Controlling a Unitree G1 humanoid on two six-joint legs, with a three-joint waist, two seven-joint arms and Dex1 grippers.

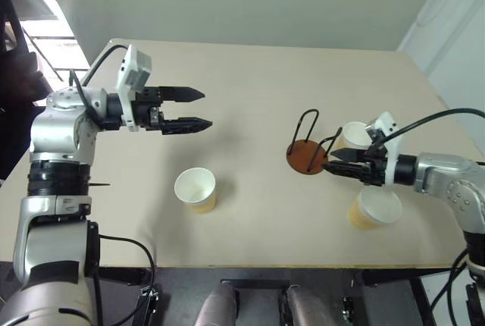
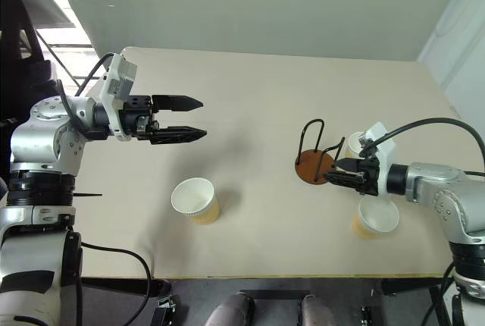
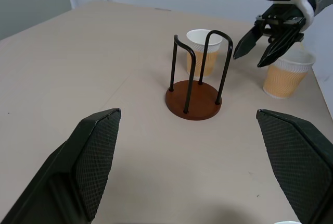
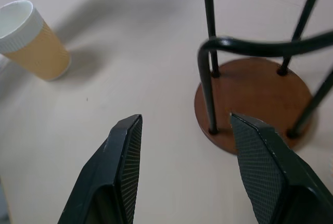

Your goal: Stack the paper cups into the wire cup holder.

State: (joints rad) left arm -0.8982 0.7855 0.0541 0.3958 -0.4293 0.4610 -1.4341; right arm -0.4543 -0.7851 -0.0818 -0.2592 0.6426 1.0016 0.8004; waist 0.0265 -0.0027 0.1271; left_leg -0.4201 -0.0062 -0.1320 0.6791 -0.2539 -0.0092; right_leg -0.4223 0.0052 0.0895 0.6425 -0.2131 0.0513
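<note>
The whole wire cup holder [image 1: 307, 157] will come along upright when I pull the near loop, because the near loop's wire ends [image 1: 309, 169] are fixed in the reddish-brown disc.
The wire cup holder [image 1: 306, 156] stands empty right of the table's middle, a reddish-brown disc with two black wire loops. One paper cup [image 1: 195, 189] stands upright near the front, left of centre. A second paper cup [image 1: 354, 135] stands just behind the holder on its right. A third paper cup [image 1: 375, 209] sits near the front right, under my right arm. My right gripper [image 1: 330, 162] is open and empty, its fingertips just beside the holder's base [image 4: 255, 99]. My left gripper [image 1: 206, 108] hovers open and empty above the table's left half, pointing toward the holder [image 3: 193, 99].
The tan table [image 1: 265, 76] has its front edge close in front of the two near cups and its right edge just past my right arm. A dark shape [image 1: 11, 61] stands beyond the table's left edge.
</note>
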